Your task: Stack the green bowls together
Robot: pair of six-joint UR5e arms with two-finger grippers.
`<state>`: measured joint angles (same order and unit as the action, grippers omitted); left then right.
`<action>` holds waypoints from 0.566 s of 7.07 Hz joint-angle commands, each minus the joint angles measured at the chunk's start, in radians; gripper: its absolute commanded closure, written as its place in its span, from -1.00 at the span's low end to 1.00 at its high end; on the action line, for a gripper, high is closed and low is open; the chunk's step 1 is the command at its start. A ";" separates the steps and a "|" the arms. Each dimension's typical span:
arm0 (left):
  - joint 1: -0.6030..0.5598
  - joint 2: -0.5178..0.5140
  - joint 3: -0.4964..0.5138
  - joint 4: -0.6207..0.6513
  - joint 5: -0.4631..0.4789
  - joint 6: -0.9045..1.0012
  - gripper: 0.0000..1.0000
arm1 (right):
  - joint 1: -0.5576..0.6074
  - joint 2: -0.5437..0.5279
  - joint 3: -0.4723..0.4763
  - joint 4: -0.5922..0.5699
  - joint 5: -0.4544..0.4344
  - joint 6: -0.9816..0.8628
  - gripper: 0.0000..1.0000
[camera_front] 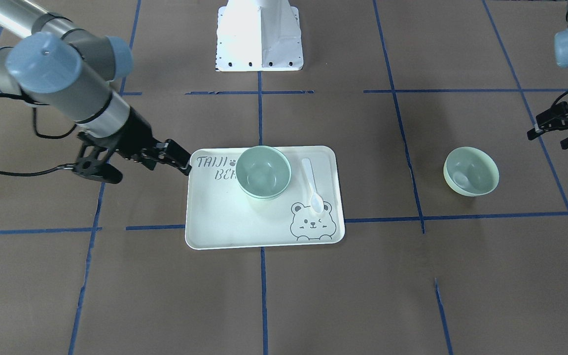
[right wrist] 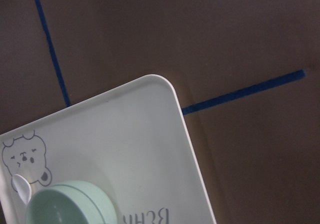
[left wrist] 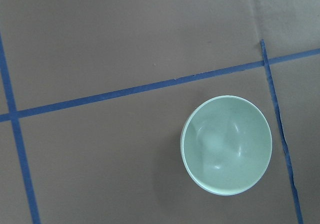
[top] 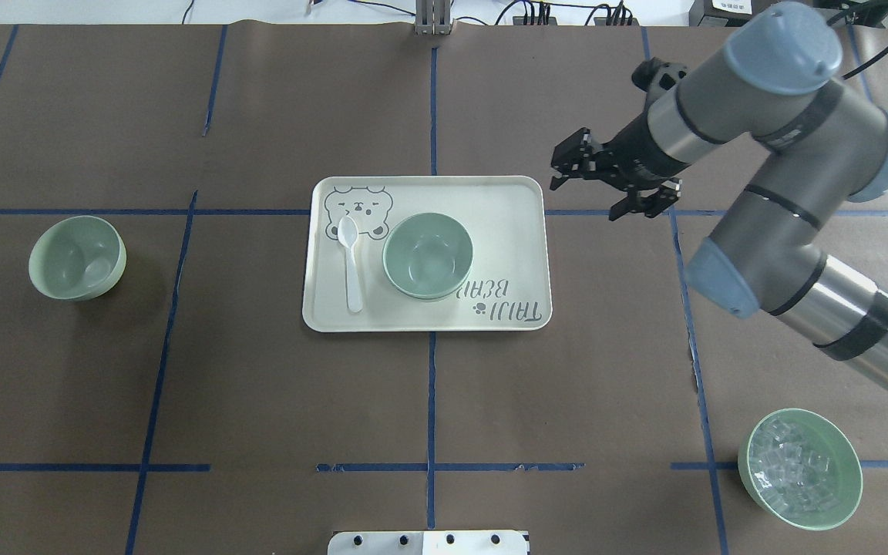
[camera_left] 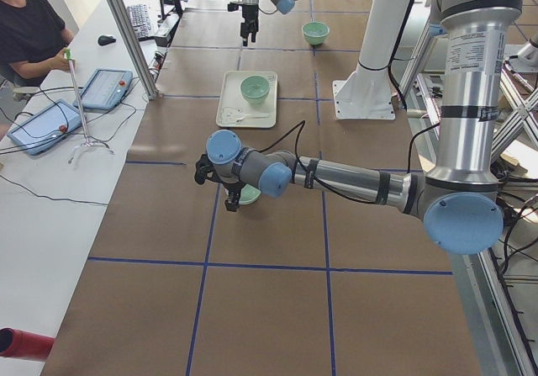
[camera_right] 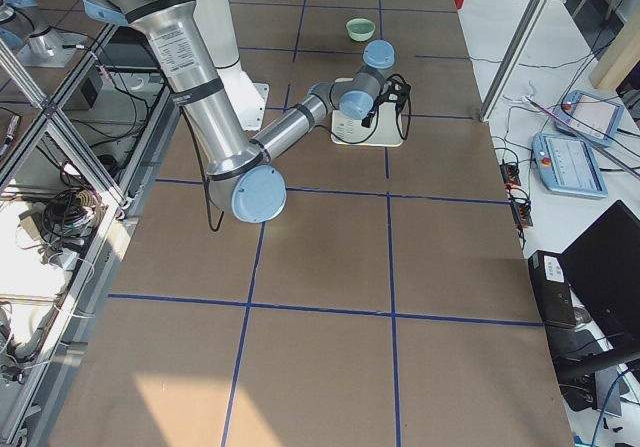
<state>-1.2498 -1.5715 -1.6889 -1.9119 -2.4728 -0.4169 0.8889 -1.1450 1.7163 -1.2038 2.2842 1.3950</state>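
My gripper is going to lower the lone green bowl (camera_front: 471, 171). The nested bowls' rims (camera_front: 265, 196) sit close together, so I expect the green bowl to go deep inside, with its rim slightly above theirs.
Two pale green bowls (top: 427, 254) sit nested on the bear-print tray (top: 506, 202); a double rim shows in the front view (camera_front: 263, 171) and the right wrist view (right wrist: 70, 204). A third green bowl (top: 78, 257) stands alone on the table at my left, also in the front view (camera_front: 471, 171) and the left wrist view (left wrist: 226, 144). My right gripper (top: 587, 193) is open and empty by the tray's far left corner, and shows in the front view (camera_front: 148, 167). My left gripper (camera_front: 548, 140) looks open and empty, a little apart from the lone bowl.
A white spoon (top: 350, 262) lies on the tray beside the nested bowls. A green bowl of clear cubes (top: 800, 469) stands at the near right. The robot base (camera_front: 259, 34) is behind the tray. Blue tape lines cross the brown table.
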 commanded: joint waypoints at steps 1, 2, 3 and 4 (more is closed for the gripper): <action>0.092 0.001 0.037 -0.105 0.101 -0.143 -1.00 | 0.077 -0.100 0.020 0.003 0.069 -0.164 -1.00; 0.099 -0.001 0.060 -0.110 0.118 -0.143 -1.00 | 0.078 -0.104 0.019 0.004 0.069 -0.166 -1.00; 0.110 -0.004 0.072 -0.113 0.118 -0.146 -1.00 | 0.076 -0.107 0.019 0.004 0.066 -0.166 -1.00; 0.140 -0.033 0.099 -0.113 0.118 -0.146 -1.00 | 0.076 -0.110 0.019 0.006 0.064 -0.166 -1.00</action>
<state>-1.1375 -1.5818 -1.6169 -2.0220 -2.3585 -0.5604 0.9641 -1.2497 1.7349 -1.1994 2.3499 1.2316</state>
